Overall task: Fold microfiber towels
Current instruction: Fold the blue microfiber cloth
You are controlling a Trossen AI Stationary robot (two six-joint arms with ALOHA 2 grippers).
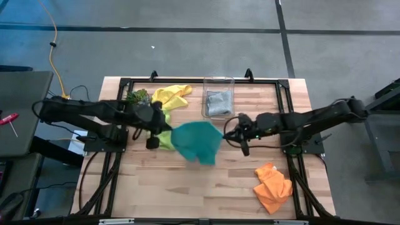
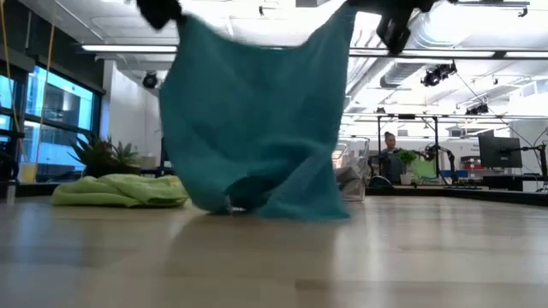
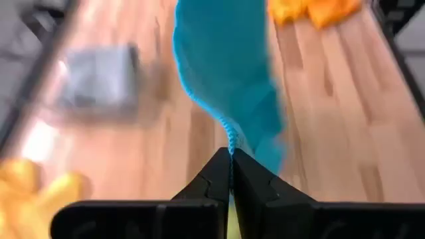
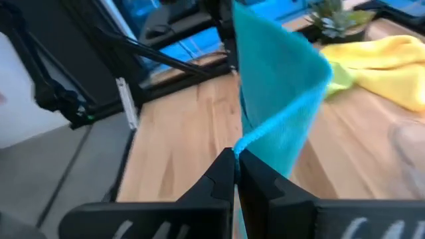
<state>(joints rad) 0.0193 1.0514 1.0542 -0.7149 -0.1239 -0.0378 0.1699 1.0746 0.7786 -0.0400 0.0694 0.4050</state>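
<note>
My grippers should pull the towel's top corners toward the wood's near edge (image 1: 209, 203), flattening it before folding, as the teal towel's lower part (image 2: 278, 195) hangs rippled against the wood.
A teal towel (image 1: 197, 142) hangs between my two grippers above the middle of the table; its lower part (image 2: 257, 204) rests on the wood. My left gripper (image 1: 165, 128) is shut on its left top corner, my right gripper (image 1: 229, 133) on its right top corner. A lime green towel (image 1: 165, 141) lies bunched on the table below my left gripper. A yellow towel (image 1: 172, 97) lies crumpled at the far edge. A grey towel (image 1: 217, 103) sits in a clear box. An orange towel (image 1: 273, 187) lies at the near right. My left gripper pinches a corner of the teal towel (image 3: 232, 141) between its two fingertips, coming from the table's left and slanting down. The cloth runs away from the fingers and hangs below them. My right gripper pinches the opposite top corner, on the hemmed edge (image 4: 247, 142), between its fingertips, nearly level from the table's right. The towel's top edge sags between the two holds and the cloth hangs below, its bottom on the table.
A small leafy clump (image 1: 137, 97) stands at the far left beside the yellow towel. The clear box (image 1: 219, 94) stands at the far edge, behind the teal towel. A black frame (image 1: 287, 112) runs round the tabletop. Bare wood shows in front, toward the near edge (image 1: 187, 194).
</note>
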